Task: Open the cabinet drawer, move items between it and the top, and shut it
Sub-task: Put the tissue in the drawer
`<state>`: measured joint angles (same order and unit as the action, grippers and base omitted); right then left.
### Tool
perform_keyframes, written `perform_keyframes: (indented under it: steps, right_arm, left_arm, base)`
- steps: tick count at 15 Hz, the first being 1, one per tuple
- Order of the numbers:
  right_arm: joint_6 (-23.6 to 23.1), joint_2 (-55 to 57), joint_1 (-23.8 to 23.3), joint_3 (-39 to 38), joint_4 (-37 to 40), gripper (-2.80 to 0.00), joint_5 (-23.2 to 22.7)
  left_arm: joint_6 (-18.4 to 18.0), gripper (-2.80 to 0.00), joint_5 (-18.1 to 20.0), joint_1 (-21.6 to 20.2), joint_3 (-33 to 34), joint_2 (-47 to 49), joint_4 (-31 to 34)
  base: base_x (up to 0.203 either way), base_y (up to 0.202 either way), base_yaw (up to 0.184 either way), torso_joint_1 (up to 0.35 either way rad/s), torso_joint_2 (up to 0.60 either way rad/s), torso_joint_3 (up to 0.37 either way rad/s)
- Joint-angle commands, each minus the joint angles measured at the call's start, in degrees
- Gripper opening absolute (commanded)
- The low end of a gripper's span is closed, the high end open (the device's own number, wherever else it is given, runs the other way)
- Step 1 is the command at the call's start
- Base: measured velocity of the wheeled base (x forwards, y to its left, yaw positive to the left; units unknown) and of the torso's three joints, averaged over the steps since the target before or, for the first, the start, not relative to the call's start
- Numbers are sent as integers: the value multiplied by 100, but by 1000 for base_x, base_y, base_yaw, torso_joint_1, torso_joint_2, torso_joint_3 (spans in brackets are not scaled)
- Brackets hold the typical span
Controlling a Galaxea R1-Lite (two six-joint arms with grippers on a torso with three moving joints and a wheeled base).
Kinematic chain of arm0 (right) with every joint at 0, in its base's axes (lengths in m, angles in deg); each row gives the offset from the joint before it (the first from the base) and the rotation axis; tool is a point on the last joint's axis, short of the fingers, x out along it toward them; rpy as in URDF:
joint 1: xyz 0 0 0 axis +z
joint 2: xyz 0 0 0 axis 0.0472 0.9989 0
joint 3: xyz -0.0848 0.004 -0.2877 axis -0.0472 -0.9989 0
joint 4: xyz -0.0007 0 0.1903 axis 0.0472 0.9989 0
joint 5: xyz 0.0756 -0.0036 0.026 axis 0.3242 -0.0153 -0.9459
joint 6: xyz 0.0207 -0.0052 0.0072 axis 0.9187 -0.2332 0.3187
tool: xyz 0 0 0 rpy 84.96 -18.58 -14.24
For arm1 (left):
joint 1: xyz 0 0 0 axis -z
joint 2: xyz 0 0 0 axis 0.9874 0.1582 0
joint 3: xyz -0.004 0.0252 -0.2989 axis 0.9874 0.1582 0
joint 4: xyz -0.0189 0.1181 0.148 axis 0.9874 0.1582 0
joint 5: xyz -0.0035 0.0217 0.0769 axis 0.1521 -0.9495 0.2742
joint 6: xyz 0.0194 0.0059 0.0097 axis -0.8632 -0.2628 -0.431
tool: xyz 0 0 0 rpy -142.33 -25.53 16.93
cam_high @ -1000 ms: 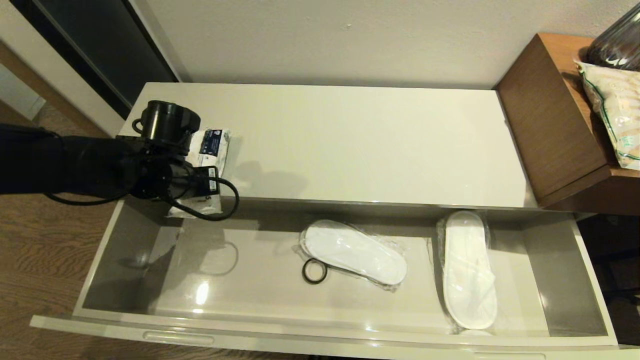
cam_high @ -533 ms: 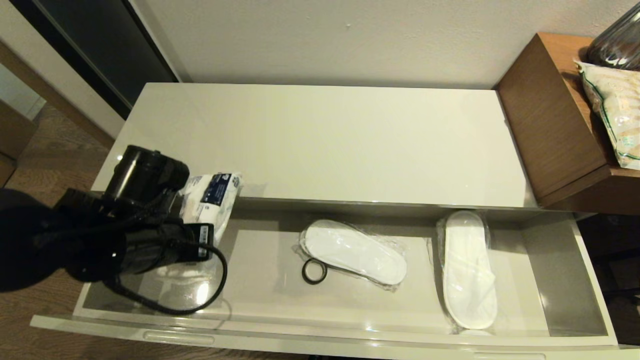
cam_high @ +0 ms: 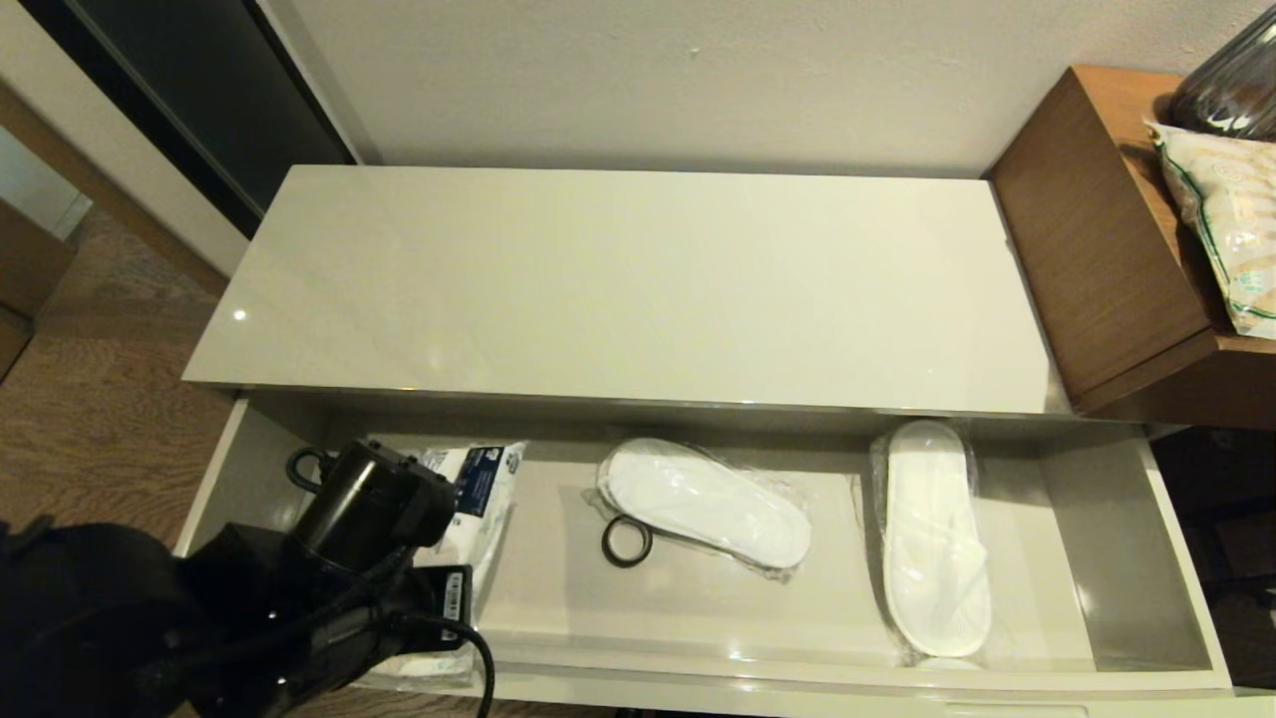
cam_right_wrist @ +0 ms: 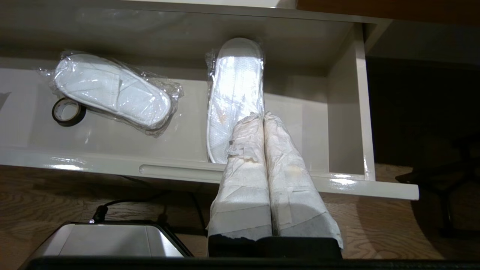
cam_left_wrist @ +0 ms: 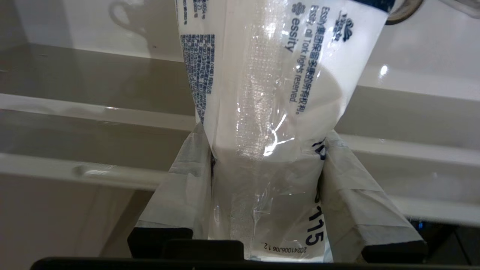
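Note:
The tissue pack [cam_high: 487, 501] is in line with the free drawer's bottom [cam_high: 526, 562]. My left gripper keeps lowering the pack inward until its near end clears the drawer's front rim, and then should let go.
The cabinet drawer [cam_high: 1116, 558] is pulled wide open below the bare, glossy cream top [cam_high: 638, 289]. My left gripper [cam_left_wrist: 266, 150] is shut on the tissue pack [cam_left_wrist: 270, 75], its taped fingers [cam_left_wrist: 187, 176] pressing both sides of the wrapper. In the head view the pack [cam_high: 477, 489] is held over the drawer's left end, half hidden by my black left arm. My right gripper [cam_right_wrist: 263, 114] hangs shut and empty in front of the drawer's right part, outside it.
Two plastic-wrapped white slippers lie in the drawer, one in the middle [cam_high: 708, 504] and one at the right [cam_high: 932, 538]. A black tape ring [cam_high: 627, 541] lies beside the middle one. The taller brown wooden unit [cam_high: 1107, 239] with a bag [cam_high: 1221, 219] stands right of the top.
My left arm carried the tissue pack off the top's front left corner, toward me and over the drawer's left end. The slippers and the ring have not moved.

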<state>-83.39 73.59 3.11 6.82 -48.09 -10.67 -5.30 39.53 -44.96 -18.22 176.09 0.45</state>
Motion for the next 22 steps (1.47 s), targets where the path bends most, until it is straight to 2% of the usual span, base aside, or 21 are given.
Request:
perform_keyframes:
  steps: [1,4,6,9,11,14,15,19,22]
  right_arm:
    - [-5,-11,4,-1,1,-280,0]
    - [-5,-11,4,-1,-5,-280,0]
    - [-5,-11,4,-1,-8,-280,0]
    - [-5,-11,4,-1,-7,-280,0]
    - [-5,-11,4,-1,1,-280,0]
    - [-5,-11,4,-1,-1,-280,0]
    - [-5,-11,4,-1,-1,-280,0]
    - [-5,-11,4,-1,1,-280,0]
    - [-5,-11,4,-1,-8,-280,0]
  left_arm:
    - [69,-280,-112,-12,284,673,-697]
    - [79,-280,-355,-167,424,1596,-1985]
    - [44,-280,-527,-288,371,2094,-2411]
    - [-5,-280,-982,-458,-189,2620,-2633]
    - [-74,-280,-1067,-602,-567,2803,-2602]
    - [-175,-280,-1127,-713,-692,3028,-2596]
    - [-188,0,-1264,-735,-702,3086,-2595]
    - [-225,0,-1299,-744,-709,3051,-2607]
    - [-260,0,-1285,-731,-582,2334,-2360]
  base:
    - [0,0,0,0,0,0]
    - [0,0,0,0,0,0]
    - [0,0,0,0,0,0]
    - [0,0,0,0,0,0]
    - [0,0,0,0,0,0]
    - [0,0,0,0,0,0]
    - [0,0,0,0,0,0]
    - [0,0,0,0,0,0]
    - [0,0,0,0,0,0]
